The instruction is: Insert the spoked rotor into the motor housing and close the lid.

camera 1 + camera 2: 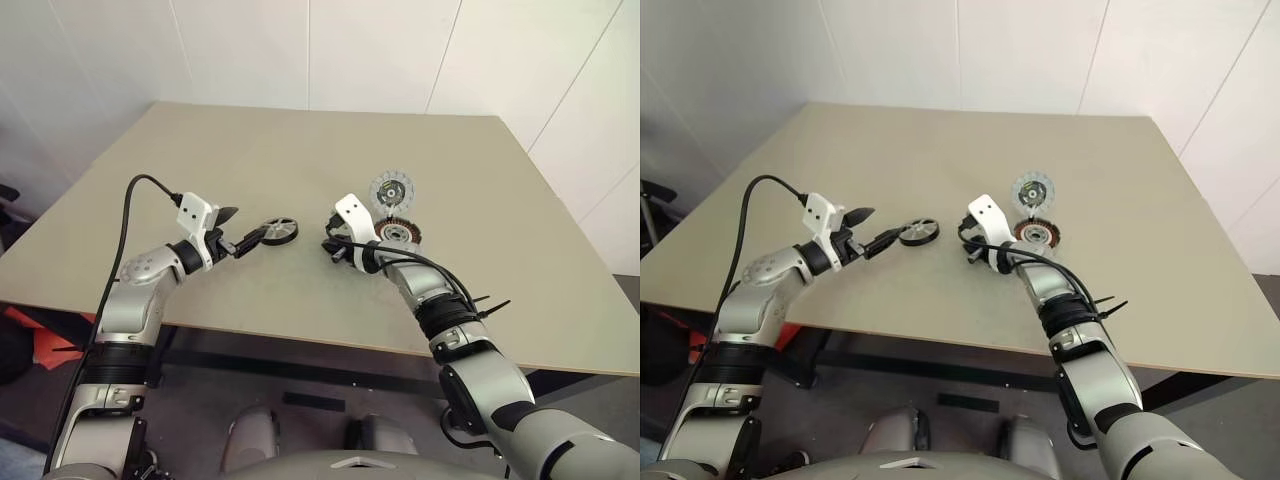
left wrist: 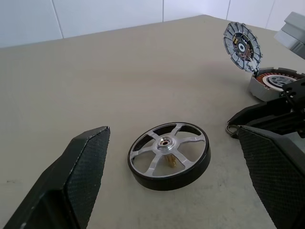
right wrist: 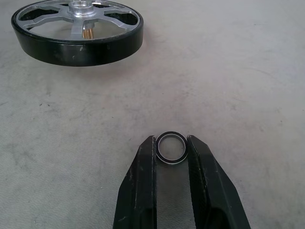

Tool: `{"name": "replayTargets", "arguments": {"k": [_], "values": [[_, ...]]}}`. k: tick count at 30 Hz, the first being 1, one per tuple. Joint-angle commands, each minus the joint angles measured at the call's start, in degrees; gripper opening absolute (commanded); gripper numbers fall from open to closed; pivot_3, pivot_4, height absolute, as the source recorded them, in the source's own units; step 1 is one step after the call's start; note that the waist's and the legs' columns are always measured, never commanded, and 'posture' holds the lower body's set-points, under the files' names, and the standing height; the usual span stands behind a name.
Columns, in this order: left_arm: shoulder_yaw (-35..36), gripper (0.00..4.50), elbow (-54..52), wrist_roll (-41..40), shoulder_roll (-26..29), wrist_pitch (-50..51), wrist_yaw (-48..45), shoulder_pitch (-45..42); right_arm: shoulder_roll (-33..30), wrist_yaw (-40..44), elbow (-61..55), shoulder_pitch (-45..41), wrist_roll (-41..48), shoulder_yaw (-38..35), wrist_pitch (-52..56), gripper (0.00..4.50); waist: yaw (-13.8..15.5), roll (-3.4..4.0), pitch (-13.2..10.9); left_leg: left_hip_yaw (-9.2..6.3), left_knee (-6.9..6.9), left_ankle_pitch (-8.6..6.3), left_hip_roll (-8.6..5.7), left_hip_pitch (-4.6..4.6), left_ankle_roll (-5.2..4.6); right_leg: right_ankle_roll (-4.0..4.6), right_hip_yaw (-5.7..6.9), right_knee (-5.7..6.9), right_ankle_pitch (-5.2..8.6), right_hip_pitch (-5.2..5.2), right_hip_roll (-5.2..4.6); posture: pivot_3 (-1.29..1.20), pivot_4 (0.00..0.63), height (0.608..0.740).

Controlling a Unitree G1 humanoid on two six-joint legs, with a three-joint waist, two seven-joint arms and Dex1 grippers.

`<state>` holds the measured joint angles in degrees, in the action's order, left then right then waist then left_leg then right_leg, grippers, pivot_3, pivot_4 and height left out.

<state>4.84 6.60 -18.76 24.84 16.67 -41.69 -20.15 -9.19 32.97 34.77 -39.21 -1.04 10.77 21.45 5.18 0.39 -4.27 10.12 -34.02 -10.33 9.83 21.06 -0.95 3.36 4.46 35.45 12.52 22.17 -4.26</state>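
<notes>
My right gripper's fingers are closed on the tiny metal ring [image 3: 172, 148]. I should set the ring down in front of the motor housing [image 1: 400, 232] before opening around the housing.
The spoked rotor [image 1: 280, 230] lies flat on the table, black rim around silvery spokes [image 2: 169, 155]. My left gripper [image 1: 240, 228] is open just to its left, fingers pointing toward it, apart from the rim. To the right stands the motor housing [image 1: 398, 235], copper windings showing, with the lid [image 1: 391, 189] tilted up behind it. My right gripper [image 1: 330, 250] is low on the table between rotor and housing. Its fingers [image 3: 143, 181] are shut on a tiny metal ring [image 3: 170, 161], held just off the surface.
The beige table [image 1: 300, 150] stretches bare toward the white wall behind. Its front edge [image 1: 300, 335] runs just below both arms. A black cable [image 1: 125, 215] loops up from my left wrist.
</notes>
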Motion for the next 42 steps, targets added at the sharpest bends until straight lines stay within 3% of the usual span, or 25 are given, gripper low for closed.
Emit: {"name": "replayTargets", "arguments": {"k": [1,5,10,20,42], "values": [[0.31,4.50,-0.66,0.26,0.61,-1.12,-0.08,-1.17,-1.16,1.42,-2.48,-0.31,0.12,-0.06,0.11,0.61,0.03,0.00,0.00,0.00,0.00,0.00,0.00,0.01,0.00,0.00,0.00,0.00,0.00,0.00,0.00,0.00,0.000,0.740],[0.13,4.50,-0.42,0.34,0.28,-1.42,0.11,-1.03,-3.98,4.18,-10.26,0.11,1.40,-0.97,2.40,0.61,0.36,0.01,-0.03,0.00,0.00,-0.01,-0.02,0.09,-0.01,0.00,0.00,0.00,0.00,0.03,0.00,0.00,0.000,0.740],[-0.12,4.50,-0.05,0.05,-0.17,-1.53,0.01,-0.93,-11.91,6.59,-17.46,-0.58,2.04,-3.71,5.12,0.61,0.42,0.00,-0.04,0.00,0.03,-0.05,-0.04,0.16,-0.08,0.01,0.00,-0.05,-0.01,0.05,0.00,0.00,0.000,0.740],[-0.73,4.50,1.82,0.28,-0.84,-2.28,-0.58,-2.19,-23.89,10.78,-14.77,-0.48,1.41,-6.31,3.35,0.61,0.34,-0.01,-0.04,0.03,0.08,-0.05,-0.02,0.15,-0.08,0.01,0.01,-0.14,0.00,0.05,0.02,0.00,0.000,0.740],[-0.67,4.50,2.55,0.56,-0.72,-2.73,-1.30,-2.82,-21.99,13.43,-12.69,4.64,1.70,-4.48,2.76,0.61,0.41,-0.01,-0.04,0.03,0.05,-0.08,-0.03,0.18,-0.14,0.14,0.02,-0.19,-0.08,0.03,0.01,0.00,0.000,0.740]]}}
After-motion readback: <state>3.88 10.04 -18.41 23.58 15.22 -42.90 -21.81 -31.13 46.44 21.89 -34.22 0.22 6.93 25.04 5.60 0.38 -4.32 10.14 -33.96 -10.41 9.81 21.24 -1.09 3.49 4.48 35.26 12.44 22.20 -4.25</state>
